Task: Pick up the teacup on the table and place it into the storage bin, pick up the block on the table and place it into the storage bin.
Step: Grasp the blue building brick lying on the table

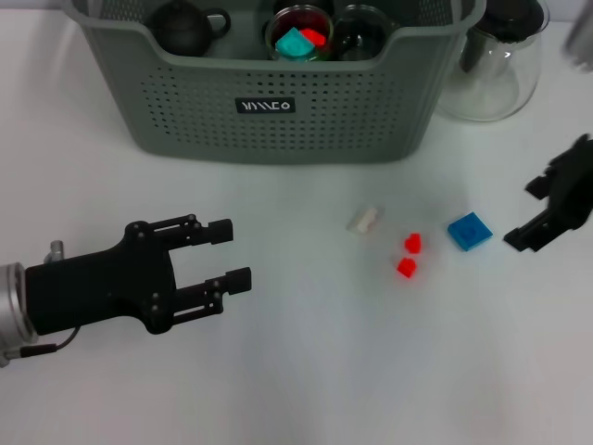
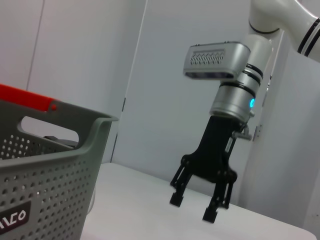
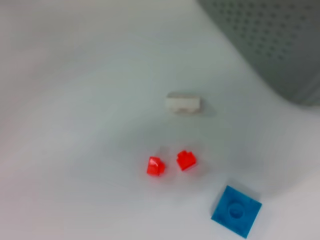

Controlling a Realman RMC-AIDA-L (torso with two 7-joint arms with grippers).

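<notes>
The blue block [image 1: 470, 232] is on the far side of the red blocks [image 1: 410, 255] from my left gripper, so next my right gripper picks it up and carries it into the storage bin.
The grey-green storage bin [image 1: 278, 102] stands at the back of the table. Inside it are a glass teacup [image 1: 301, 37] holding a teal and a red block, a second glass cup [image 1: 363, 32] and a dark teapot [image 1: 185, 26]. On the table lie a white block [image 1: 364, 219], two small red blocks [image 1: 413, 243] [image 1: 406, 267] and a flat blue block [image 1: 470, 232]. My right gripper [image 1: 525, 213] hovers open and empty just right of the blue block. My left gripper [image 1: 232, 255] is open and empty at the front left, well clear of the blocks.
A clear glass pitcher [image 1: 496, 65] with a black lid stands right of the bin. The left wrist view shows the bin's corner [image 2: 50, 165] and the right gripper [image 2: 192, 207] above the table. The right wrist view shows the white block [image 3: 183, 103], both red blocks [image 3: 155, 166] [image 3: 186, 160] and the blue block [image 3: 236, 211].
</notes>
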